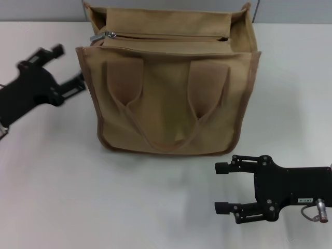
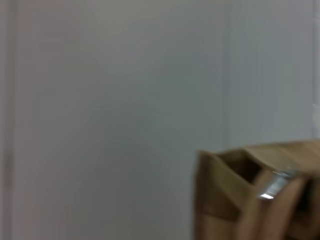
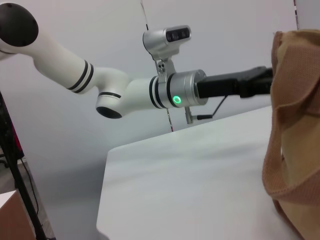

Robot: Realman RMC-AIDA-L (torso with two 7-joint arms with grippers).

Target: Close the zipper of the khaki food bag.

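Observation:
The zipper's loose end hangs down outside my left gripper's open fingers. My left gripper should hold it tight before my right gripper reaches for the silver pull tab.
The khaki food bag stands upright at the table's middle, its handles hanging down the near side. Its zipper runs along the top, with the silver pull tab at the bag's left end. My left gripper hovers open just left of the bag, near that end, with nothing between its fingers. The left wrist view shows the bag's corner and the pull tab. My right gripper rests open over the table in front of the bag's right side. The right wrist view shows the bag's edge.
The white table spreads around the bag, and its far edge meets a grey wall. In the right wrist view the white left arm reaches across above the table's edge.

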